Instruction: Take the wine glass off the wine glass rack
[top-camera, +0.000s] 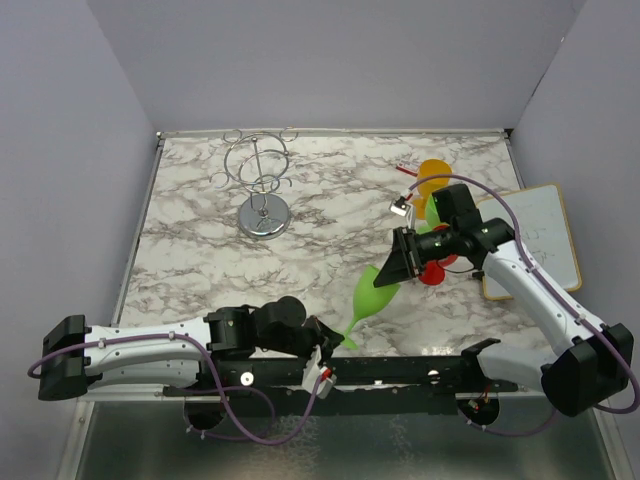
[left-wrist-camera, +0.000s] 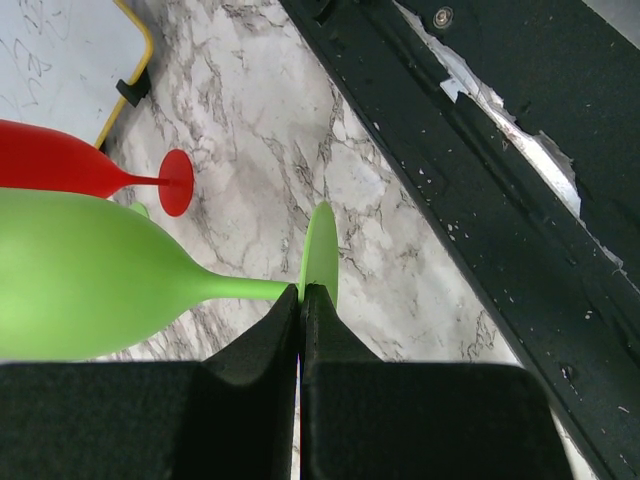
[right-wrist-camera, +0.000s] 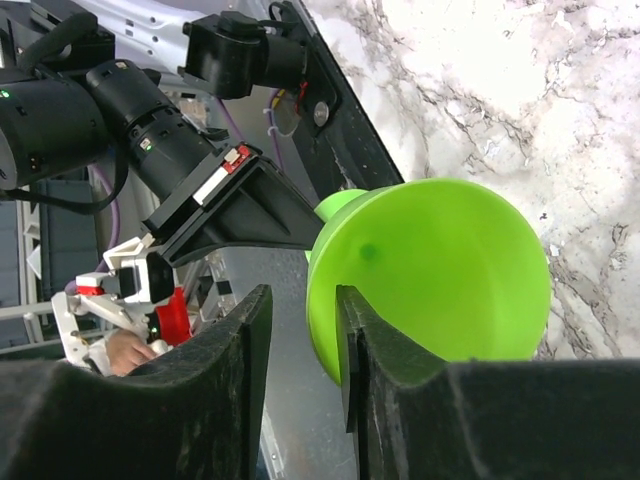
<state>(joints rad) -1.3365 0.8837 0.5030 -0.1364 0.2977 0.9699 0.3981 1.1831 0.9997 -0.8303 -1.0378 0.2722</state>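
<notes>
I should take the bowl's rim (right-wrist-camera: 316, 298) with my right gripper and stand the glass upright, since my left gripper holds the green wine glass by its standing foot (left-wrist-camera: 321, 243).
The chrome wine glass rack (top-camera: 262, 180) stands at the far left of the marble table with no glass on its looped arms. A green wine glass (top-camera: 372, 295) is held tilted in the air near the table's front. My left gripper (top-camera: 335, 345) is shut on its foot, and the left wrist view (left-wrist-camera: 301, 290) shows the thin foot pinched between the jaws, with the bowl (left-wrist-camera: 90, 270) to the left. My right gripper (top-camera: 400, 262) is open at the bowl's rim. In the right wrist view (right-wrist-camera: 303, 295) the rim (right-wrist-camera: 440, 270) sits by the right finger, between the jaws.
A red wine glass (top-camera: 435, 272) and an orange one (top-camera: 435, 175) stand at the right, by a yellow-framed whiteboard (top-camera: 535, 240). The red glass (left-wrist-camera: 60, 160) lies close behind the green bowl. The black base rail (left-wrist-camera: 480, 180) runs along the near edge.
</notes>
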